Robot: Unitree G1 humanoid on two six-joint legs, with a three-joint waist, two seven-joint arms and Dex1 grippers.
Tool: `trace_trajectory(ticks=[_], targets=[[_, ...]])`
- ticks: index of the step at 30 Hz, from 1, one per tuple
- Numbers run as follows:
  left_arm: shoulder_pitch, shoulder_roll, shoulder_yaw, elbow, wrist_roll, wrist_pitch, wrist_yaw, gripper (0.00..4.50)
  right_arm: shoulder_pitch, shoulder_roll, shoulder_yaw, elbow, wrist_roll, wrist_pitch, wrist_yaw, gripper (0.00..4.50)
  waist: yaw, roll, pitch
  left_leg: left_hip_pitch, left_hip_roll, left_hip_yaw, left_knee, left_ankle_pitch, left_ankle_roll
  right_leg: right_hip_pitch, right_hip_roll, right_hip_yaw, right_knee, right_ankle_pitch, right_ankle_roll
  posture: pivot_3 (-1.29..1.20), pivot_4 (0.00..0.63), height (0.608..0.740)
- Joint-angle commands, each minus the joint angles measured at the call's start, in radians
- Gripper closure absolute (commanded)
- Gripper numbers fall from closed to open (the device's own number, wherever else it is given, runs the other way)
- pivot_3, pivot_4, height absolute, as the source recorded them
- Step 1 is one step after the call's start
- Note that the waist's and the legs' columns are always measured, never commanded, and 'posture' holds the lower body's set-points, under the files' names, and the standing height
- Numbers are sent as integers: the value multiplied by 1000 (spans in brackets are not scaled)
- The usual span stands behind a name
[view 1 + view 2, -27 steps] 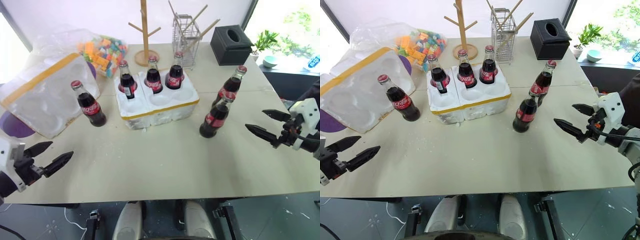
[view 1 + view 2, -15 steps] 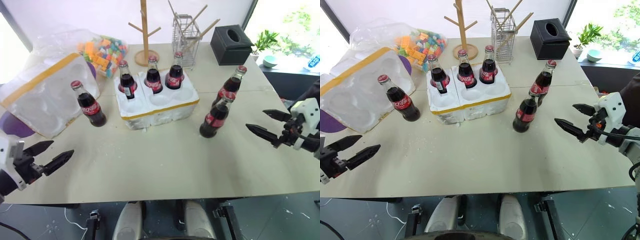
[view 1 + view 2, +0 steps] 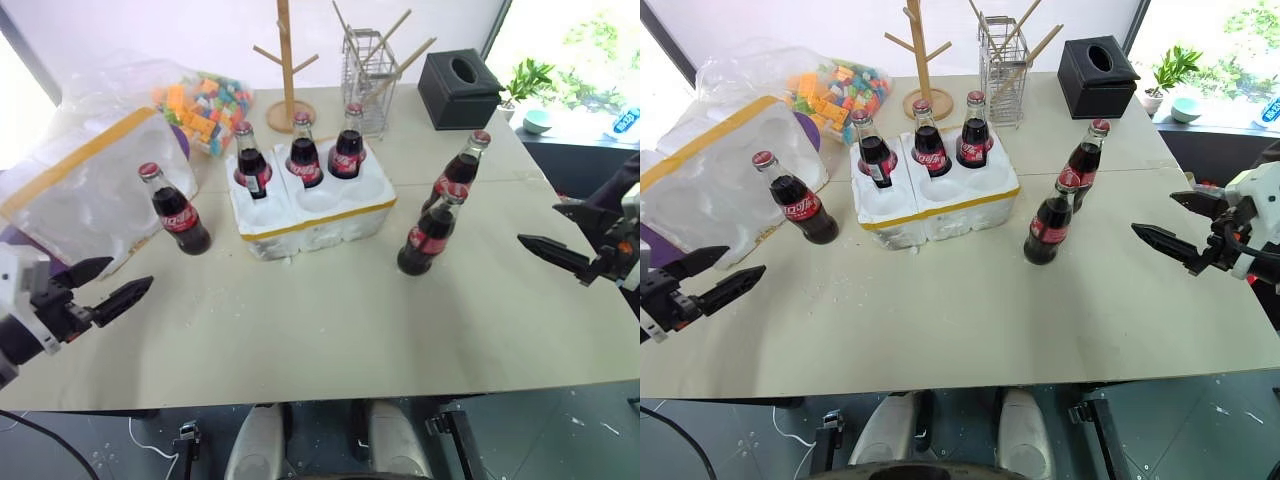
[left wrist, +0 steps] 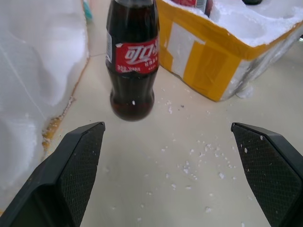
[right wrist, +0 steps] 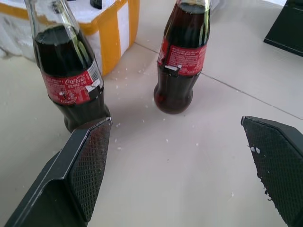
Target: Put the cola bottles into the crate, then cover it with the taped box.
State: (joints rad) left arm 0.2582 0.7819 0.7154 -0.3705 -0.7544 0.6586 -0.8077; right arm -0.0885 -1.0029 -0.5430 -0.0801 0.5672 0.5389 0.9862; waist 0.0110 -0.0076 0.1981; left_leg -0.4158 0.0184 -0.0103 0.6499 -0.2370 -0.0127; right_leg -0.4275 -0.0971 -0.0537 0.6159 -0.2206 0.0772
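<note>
The lone bottle (image 3: pixel 176 211) will go only partway down and stay upright when the robot lowers it in, because the crate's bottles stand sunk to their red labels (image 3: pixel 306 172).
The crate (image 3: pixel 322 224), low white foam with a yellow band, stands mid-table with three cola bottles (image 3: pixel 303 157) in its far wells. A single bottle (image 3: pixel 177 212) stands left of it on the table, and two bottles (image 3: pixel 429 235) stand to its right. On the left the taped box (image 3: pixel 75 190) lies tipped, its hollow facing me. My left gripper (image 3: pixel 130 273) hangs open near the table's front left, aimed at the lone bottle (image 4: pixel 132 56). My right gripper (image 3: pixel 538 224) is open right of the two bottles (image 5: pixel 182 61), empty.
Behind the crate stand a bag of coloured blocks (image 3: pixel 205 105), a wooden mug tree (image 3: pixel 290 70), a wire rack with sticks (image 3: pixel 372 65) and a black tissue box (image 3: pixel 458 88). Foam crumbs lie around the crate. The bare table (image 3: pixel 330 320) stretches in front.
My right gripper has drawn away to the right of the two bottles. My left gripper has edged up toward the lone bottle. Bottles, crate and box stay put.
</note>
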Motion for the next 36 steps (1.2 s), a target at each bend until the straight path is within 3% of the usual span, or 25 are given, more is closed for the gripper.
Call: trace_trajectory(ticks=[1, 6, 11, 17, 21, 25, 31, 34, 36], targets=[[-52, 26, -23, 37, 14, -31, -16, 40, 37, -23, -69, -87, 35, 24, 24, 0, 3, 0, 0, 0, 0, 0, 0, 0, 0, 0, 0, 0, 0, 0, 0, 0, 150, 740], [-237, 56, -145, 204, 86, -99, -41, 40, 97, -87, -216, -234, 174, 202, 103, 0, 12, 1, 0, 0, 0, 0, 2, 0, 0, 1, 0, 0, 2, -1, 1, 0, 150, 740], [-456, 43, -294, 398, 177, -178, -71, 40, 109, -153, -430, -436, 510, 481, 117, 0, 17, 0, -1, 2, 2, 1, 1, 0, 0, 1, 1, 0, 2, 0, 0, 0, 150, 740], [-625, 10, -415, 573, 264, -280, -112, 40, 47, -242, -522, -505, 990, 581, -99, 0, 25, -2, -1, 2, 6, 3, 1, 0, 0, 1, 4, 0, 1, 2, -3, 0, 150, 740], [-688, -14, -454, 655, 304, -336, -131, 40, 13, -298, -488, -501, 1172, 536, -227, 0, 27, -4, -2, 2, 9, 3, 1, 0, 0, 1, 7, 0, -1, 3, -5, 0, 150, 740], [-745, -43, -484, 727, 339, -375, -131, 40, -25, -337, -434, -501, 1190, 510, -262, 0, 28, -5, -2, 2, 10, 3, 1, 0, 0, 1, 8, 1, -1, 3, -5, 0, 150, 740], [-784, -70, -494, 796, 364, -427, -135, 40, -47, -320, -366, -494, 1074, 493, -238, 0, 27, -6, -2, 2, 11, 4, 1, 0, 0, 1, 9, 1, -1, 4, -5, 0, 150, 740], [-764, -62, -478, 769, 348, -423, -155, 905, -51, -304, -342, -499, 1009, 480, -224, 0, 28, -6, -2, 2, 12, 4, 1, 0, 0, 1, 10, 1, -1, 4, -5, 0, 150, 740], [-755, -46, -467, 758, 344, -411, -161, 1771, -56, -296, -324, -499, 979, 469, -223, 0, 28, -6, -2, 2, 12, 4, 1, 0, 0, 1, 10, 1, -1, 4, -5, 0, 150, 740]])
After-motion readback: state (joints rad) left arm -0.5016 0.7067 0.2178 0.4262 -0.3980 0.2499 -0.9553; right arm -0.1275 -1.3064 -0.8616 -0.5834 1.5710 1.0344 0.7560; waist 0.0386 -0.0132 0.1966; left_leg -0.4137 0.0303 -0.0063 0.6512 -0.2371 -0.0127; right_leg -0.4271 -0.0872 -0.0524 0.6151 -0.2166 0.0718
